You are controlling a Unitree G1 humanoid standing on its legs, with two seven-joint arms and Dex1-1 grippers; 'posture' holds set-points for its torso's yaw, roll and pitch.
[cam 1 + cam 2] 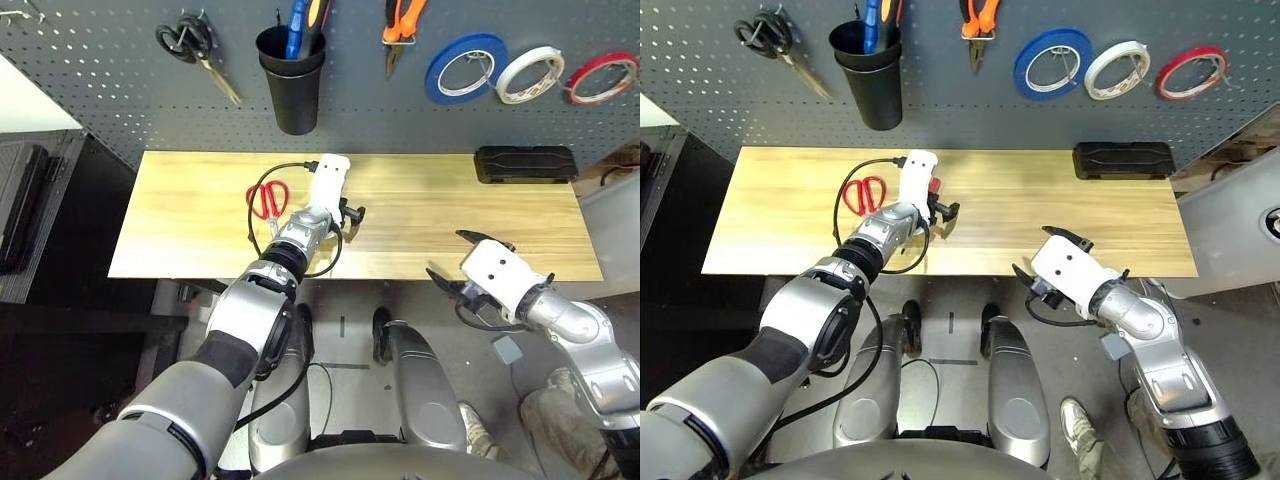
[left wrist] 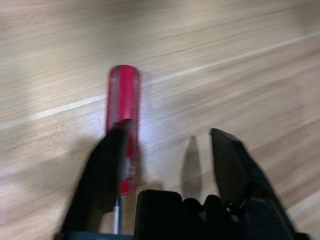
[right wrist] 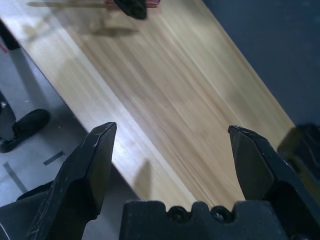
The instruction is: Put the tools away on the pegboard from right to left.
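The screwdriver's handle has one finger of my left gripper over it, so my left gripper should move toward the scissors and straddle the screwdriver handle's base before it closes.
On the dark pegboard hang the thin red tape ring at the far right and the orange-handled pliers near the middle. The red-handled scissors lie on the wooden benchtop, left of my left wrist. My left gripper is low over the bench, its fingers apart. The red-handled screwdriver lies flat on the wood, and one finger overlaps its handle; nothing lies in the gap between the fingers. My right gripper hangs open and empty just off the bench's front edge on the right.
The pegboard also carries black-handled scissors, a black cup holding blue tools, a blue tape roll and a white one. A black case lies at the bench's back right. A black cable loops around my left wrist.
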